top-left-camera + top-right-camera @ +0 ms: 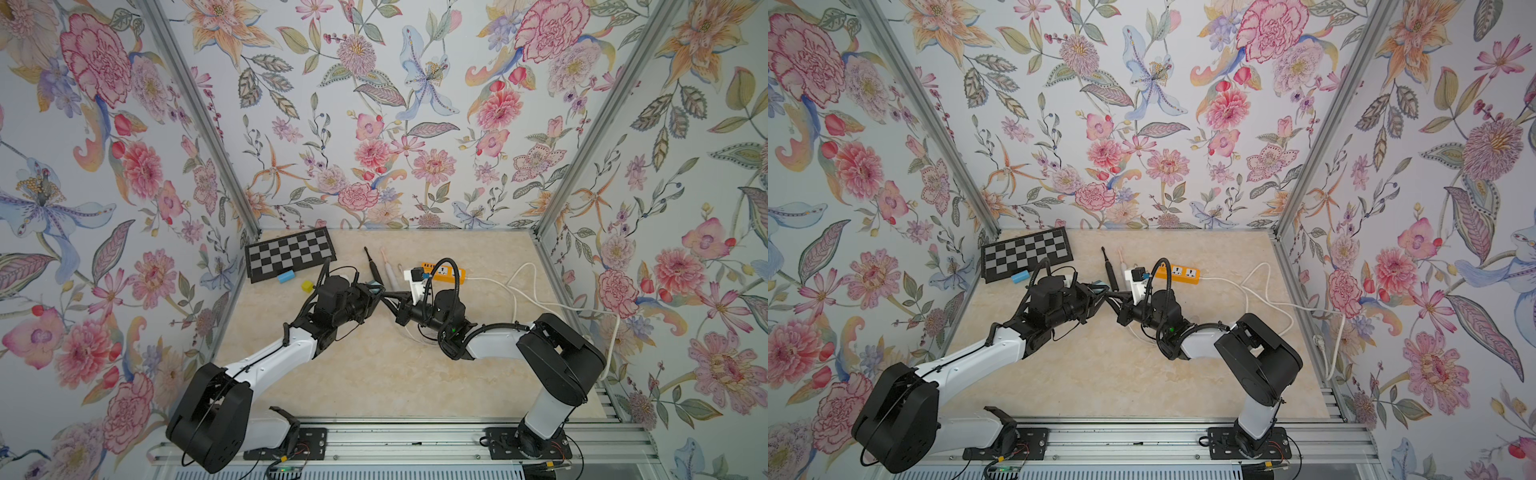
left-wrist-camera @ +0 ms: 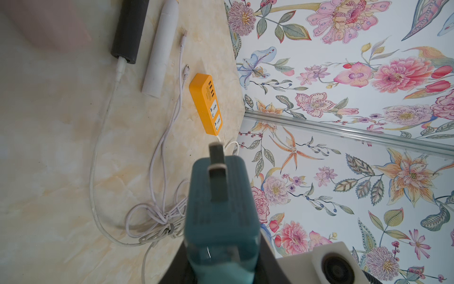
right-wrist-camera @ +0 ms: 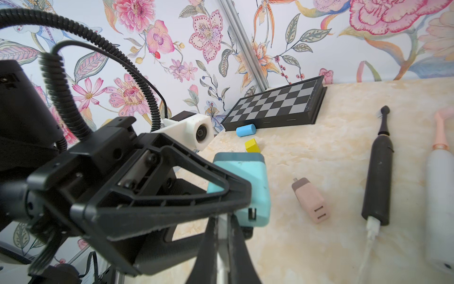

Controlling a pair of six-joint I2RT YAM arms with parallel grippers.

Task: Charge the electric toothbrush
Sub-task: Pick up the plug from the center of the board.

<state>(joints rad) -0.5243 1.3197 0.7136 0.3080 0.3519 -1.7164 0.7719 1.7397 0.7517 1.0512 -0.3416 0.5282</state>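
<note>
Next, my left gripper releases the teal adapter for my right one to take by its port end (image 3: pixel 253 215), as the orange power strip (image 1: pixel 1184 273) lies past my right gripper.
The black electric toothbrush (image 1: pixel 372 266) (image 3: pixel 379 177) lies on the table with a white cable (image 3: pixel 372 226) plugged into its base. My left gripper (image 2: pixel 221 246) (image 1: pixel 376 291) is shut on a teal charger adapter (image 2: pixel 221 204) (image 3: pixel 248 182), prongs pointing back toward the left wrist camera. My right gripper (image 3: pixel 222 221) (image 1: pixel 388 296) is shut on the white cable's plug (image 3: pixel 222 228), right beside the adapter's port. The rest of the cable lies in a loose tangle (image 2: pixel 157 216) on the table.
A white and pink toothbrush (image 3: pixel 439 191) (image 1: pixel 390 272) lies beside the black one. A pink adapter (image 3: pixel 310 200) rests on the table. A chessboard (image 1: pixel 291 253), a blue cylinder (image 1: pixel 286 276) and a yellow block (image 1: pixel 307 285) sit at the back left. The strip's white cord (image 1: pixel 536 291) trails right.
</note>
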